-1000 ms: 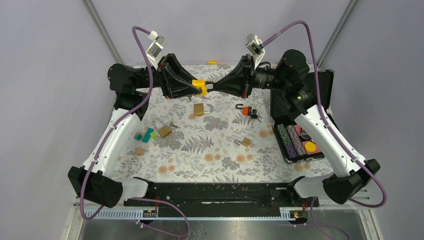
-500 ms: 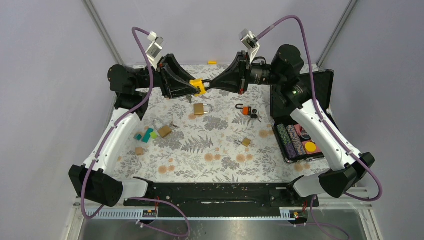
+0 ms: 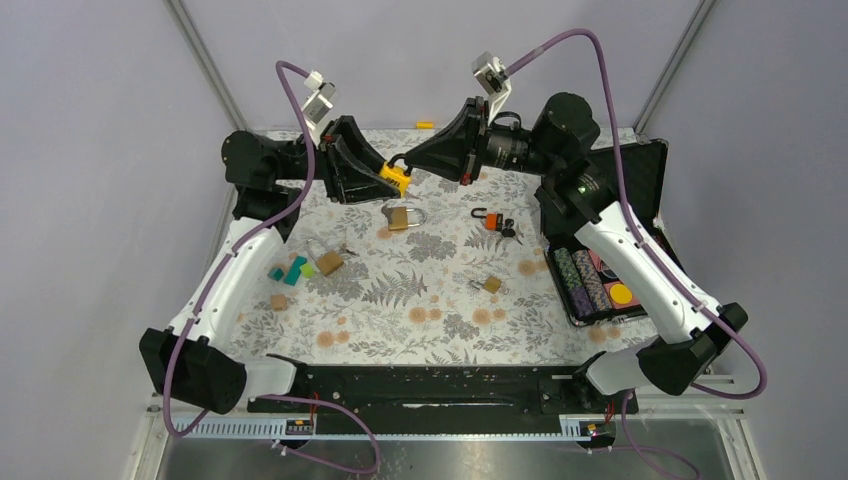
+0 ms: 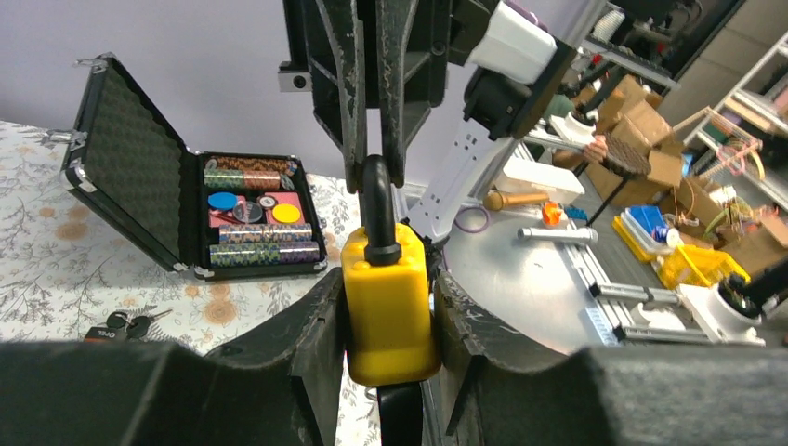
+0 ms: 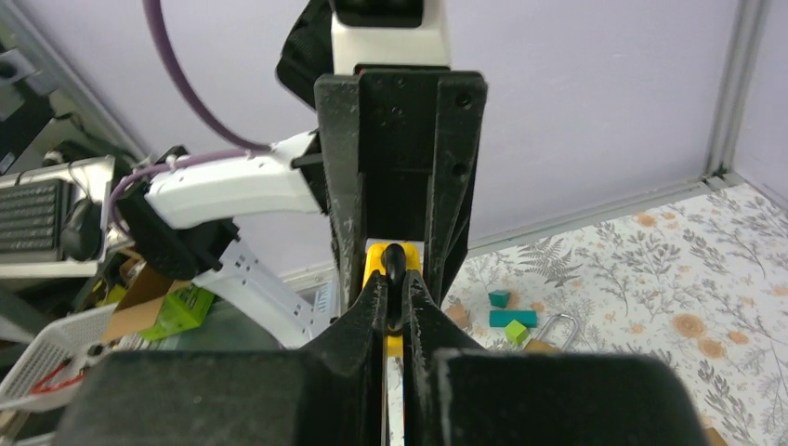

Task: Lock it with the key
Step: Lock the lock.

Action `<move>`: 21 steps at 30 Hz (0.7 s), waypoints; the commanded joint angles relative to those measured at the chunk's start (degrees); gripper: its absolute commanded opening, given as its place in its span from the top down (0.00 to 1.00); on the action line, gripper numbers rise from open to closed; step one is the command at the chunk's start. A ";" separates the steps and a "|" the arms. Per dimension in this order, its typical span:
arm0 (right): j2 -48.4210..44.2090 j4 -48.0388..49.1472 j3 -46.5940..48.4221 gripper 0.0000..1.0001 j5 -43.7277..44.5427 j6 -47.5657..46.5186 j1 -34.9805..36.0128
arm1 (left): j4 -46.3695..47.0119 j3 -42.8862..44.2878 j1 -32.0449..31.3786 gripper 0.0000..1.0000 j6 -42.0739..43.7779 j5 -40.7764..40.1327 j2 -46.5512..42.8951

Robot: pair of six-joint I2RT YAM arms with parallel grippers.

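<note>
The key [image 4: 401, 414] is under the yellow body between my left gripper's fingers, so my right gripper needs to hold the black shackle [image 4: 378, 209] while my left gripper moves back.
A yellow padlock [image 3: 396, 179] is held in the air over the back of the table. My left gripper [image 3: 384, 178] is shut on its yellow body [image 4: 388, 297]. My right gripper [image 3: 405, 161] comes from the right and is shut on the black shackle [image 4: 375, 200]. In the right wrist view the shackle [image 5: 394, 265] sits pinched between my fingers, with the yellow body [image 5: 374, 261] behind it. A black part [image 4: 401, 418], probably the key, sticks out under the padlock body.
On the floral table lie a brass padlock [image 3: 400, 217], another padlock with keys [image 3: 328, 262], an orange padlock with keys [image 3: 492, 221], a small padlock [image 3: 491, 285] and coloured blocks [image 3: 290, 270]. An open black chip case [image 3: 595, 282] stands at the right.
My right gripper has moved left and up while staying on the shackle. The padlock has tilted so its shackle end points up and back. The left gripper has shifted slightly down.
</note>
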 commanded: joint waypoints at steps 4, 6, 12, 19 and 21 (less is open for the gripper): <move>-1.36 7.10 -4.97 0.95 8.03 11.15 0.98 | 4.13 -5.91 -0.90 1.00 -1.10 -20.71 -4.81; -1.75 7.37 -4.33 0.84 8.51 11.51 0.86 | 7.03 -7.46 -0.90 1.00 -3.60 -21.84 -5.78; -1.16 11.63 -4.08 0.51 7.35 15.44 0.93 | 6.47 -7.94 -0.90 1.00 -4.17 -22.01 -6.98; 1.29 14.88 -1.98 0.55 5.71 19.12 0.92 | 7.48 -7.54 -0.90 1.00 -6.29 -20.65 -6.42; 1.92 14.78 -1.43 0.57 5.80 19.25 0.91 | 8.72 -7.48 -0.86 1.00 -7.57 -20.23 -6.14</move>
